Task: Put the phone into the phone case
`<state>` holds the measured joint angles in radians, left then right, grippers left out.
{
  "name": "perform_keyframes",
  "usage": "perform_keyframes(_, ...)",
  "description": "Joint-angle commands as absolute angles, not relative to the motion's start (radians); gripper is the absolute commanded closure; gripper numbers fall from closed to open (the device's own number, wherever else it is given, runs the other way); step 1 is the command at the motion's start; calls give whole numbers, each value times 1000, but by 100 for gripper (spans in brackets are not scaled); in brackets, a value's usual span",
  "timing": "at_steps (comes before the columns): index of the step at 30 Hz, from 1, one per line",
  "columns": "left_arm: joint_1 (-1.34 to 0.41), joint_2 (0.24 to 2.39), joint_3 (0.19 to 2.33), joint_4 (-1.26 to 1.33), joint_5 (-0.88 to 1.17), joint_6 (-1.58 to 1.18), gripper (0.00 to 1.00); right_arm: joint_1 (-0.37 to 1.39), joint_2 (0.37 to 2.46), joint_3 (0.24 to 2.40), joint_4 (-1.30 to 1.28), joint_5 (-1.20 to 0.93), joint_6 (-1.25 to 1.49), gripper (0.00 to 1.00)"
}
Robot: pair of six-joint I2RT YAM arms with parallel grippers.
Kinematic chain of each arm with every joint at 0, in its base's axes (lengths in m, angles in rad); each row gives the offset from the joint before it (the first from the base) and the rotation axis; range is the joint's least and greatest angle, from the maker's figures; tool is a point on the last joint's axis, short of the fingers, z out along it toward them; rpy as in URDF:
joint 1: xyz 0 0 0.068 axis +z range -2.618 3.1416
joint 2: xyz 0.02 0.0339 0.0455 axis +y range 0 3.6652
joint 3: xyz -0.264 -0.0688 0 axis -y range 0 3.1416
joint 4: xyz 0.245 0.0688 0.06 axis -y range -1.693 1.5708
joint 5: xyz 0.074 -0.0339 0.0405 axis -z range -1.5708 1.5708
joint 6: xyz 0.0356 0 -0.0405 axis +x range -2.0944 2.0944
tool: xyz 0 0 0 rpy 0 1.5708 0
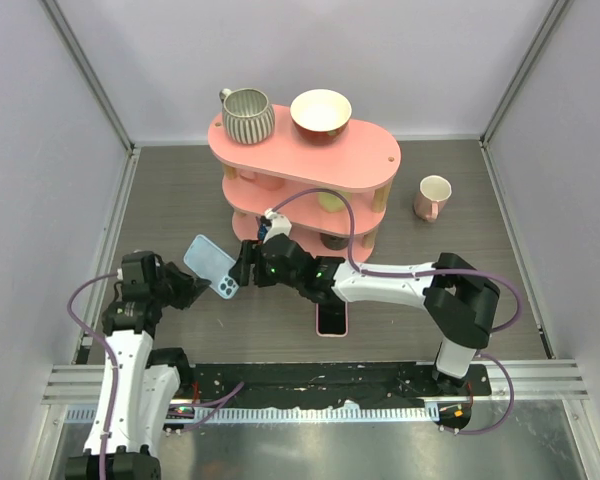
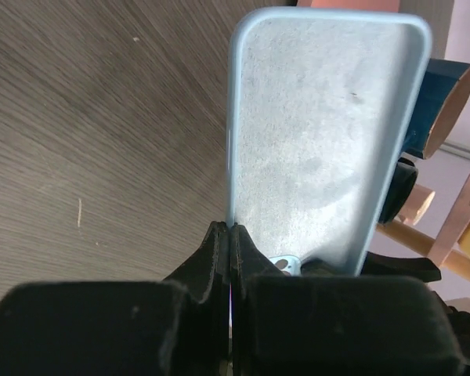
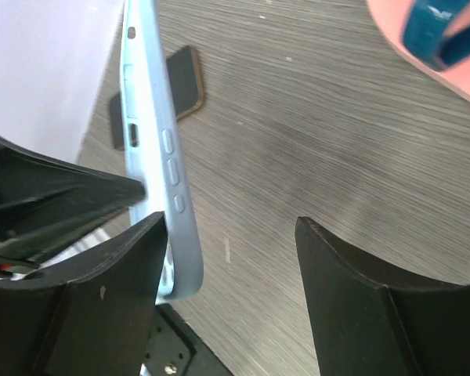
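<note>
My left gripper should go on lowering the phone case until it lies flat on clear tabletop (image 1: 254, 312), then let go. The light blue phone case's inner side (image 1: 208, 257) faces up for the phone.
My left gripper (image 1: 202, 287) is shut on the long edge of a light blue phone case (image 1: 212, 266) and holds it tilted above the table. In the left wrist view the case (image 2: 313, 133) stands up from the closed left gripper (image 2: 229, 229), its soft inner face toward the camera. My right gripper (image 1: 245, 268) is open right beside the case. In the right wrist view the case's button edge (image 3: 153, 102) runs along the inside of the left finger of the right gripper (image 3: 231, 223), which holds nothing. The phone (image 1: 332, 320) lies flat on the table, also visible in the right wrist view (image 3: 180, 82).
A pink tiered shelf (image 1: 380, 160) stands at the back centre. On top are a striped mug (image 1: 247, 113) and a bowl (image 1: 321, 110). Its lower levels hold small items, including a blue cup (image 2: 442, 102). A pink cup (image 1: 433, 196) sits at the right. Walls enclose the table.
</note>
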<state>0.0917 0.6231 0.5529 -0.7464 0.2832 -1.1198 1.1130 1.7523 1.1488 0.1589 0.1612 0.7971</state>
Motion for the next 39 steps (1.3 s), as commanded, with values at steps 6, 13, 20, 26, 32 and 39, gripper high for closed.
perform_keyframes(6,-98,836,655,-762,143,-1029,100,1118,1493,1048,-23,417,707,27)
perform_keyframes(13,-386,933,591,-675,-32,-1092,100,1117,1284,892,-40,454,715,26)
perform_keyframes(20,-483,1104,575,-603,-5,-1022,100,1117,1066,782,-29,514,703,26)
perform_keyframes(26,-505,1158,597,-615,-15,-991,100,1117,974,750,-54,538,686,25)
perform_keyframes(32,-506,1151,679,-724,-37,-954,27,1115,925,736,-89,532,680,24)
perform_keyframes(39,-312,1083,885,-864,-200,-916,11,1118,780,681,-135,557,680,23)
